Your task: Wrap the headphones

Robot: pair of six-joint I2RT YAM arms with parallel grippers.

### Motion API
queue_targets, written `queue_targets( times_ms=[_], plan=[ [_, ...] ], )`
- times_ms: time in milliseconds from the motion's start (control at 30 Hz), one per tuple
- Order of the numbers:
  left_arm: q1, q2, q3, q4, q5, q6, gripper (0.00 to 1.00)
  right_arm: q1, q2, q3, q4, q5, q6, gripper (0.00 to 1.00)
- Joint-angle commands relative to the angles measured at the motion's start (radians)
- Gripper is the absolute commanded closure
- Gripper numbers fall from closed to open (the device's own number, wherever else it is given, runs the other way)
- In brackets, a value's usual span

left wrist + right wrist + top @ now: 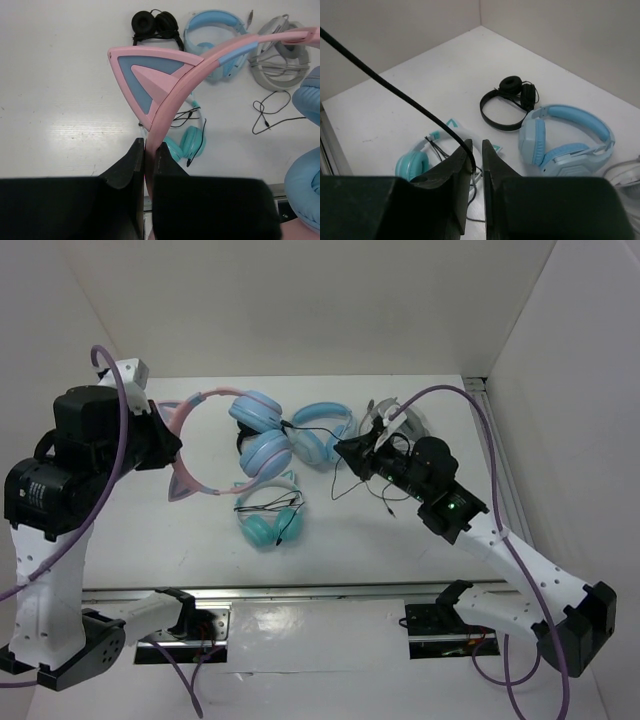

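The black cable (312,428) runs tight to my right gripper, so next my left gripper brings the headphones nearer and swings the ear cups toward the table's front edge (325,585).
The headphones have a pink cat-ear headband (195,405) and two light blue ear cups (262,430). They hang above the table at the back left. My left gripper (172,455) is shut on the headband just below a pink cat ear (145,80); the pinch shows in the left wrist view (149,147). My right gripper (343,448) is to the right of the ear cups. Its jaws are nearly closed on the thin black cable (395,90), which runs taut up and left from between the fingertips (476,150).
On the table lie a teal cat-ear pair (268,520), an all-light-blue pair (322,432), a grey pair (400,420) and small black headphones (512,97). A loose black cable (350,485) lies under my right gripper. White walls close in the back and sides.
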Motion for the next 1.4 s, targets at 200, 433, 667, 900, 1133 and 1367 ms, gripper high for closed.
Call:
queue_targets(
  times_ms=[200, 433, 667, 900, 1133, 1367],
  plan=[
    [0.005, -0.088, 0.03, 0.218, 0.323, -0.102, 1.0, 0.004, -0.066, -0.156, 0.166, -0.022, 0.054, 0.7],
    [0.005, -0.097, 0.03, 0.238, 0.356, -0.135, 1.0, 0.004, -0.077, -0.188, 0.223, -0.022, 0.072, 0.83],
    [0.005, -0.097, 0.052, 0.238, 0.319, -0.199, 1.0, 0.004, -0.11, -0.271, 0.258, 0.063, 0.092, 0.96],
    [0.005, -0.16, -0.114, 0.362, 0.189, -0.305, 1.0, 0.125, -0.129, -0.277, 0.206, 0.317, 0.152, 1.0],
    [0.005, -0.032, -0.322, 0.419, -0.032, -0.169, 1.0, 0.573, -0.058, 0.037, -0.307, 1.135, 0.207, 1.0],
    [-0.043, 0.071, -0.516, 0.505, -0.296, -0.087, 1.0, 0.77, 0.118, 0.408, -0.989, 1.561, 0.494, 1.0]
  ],
)
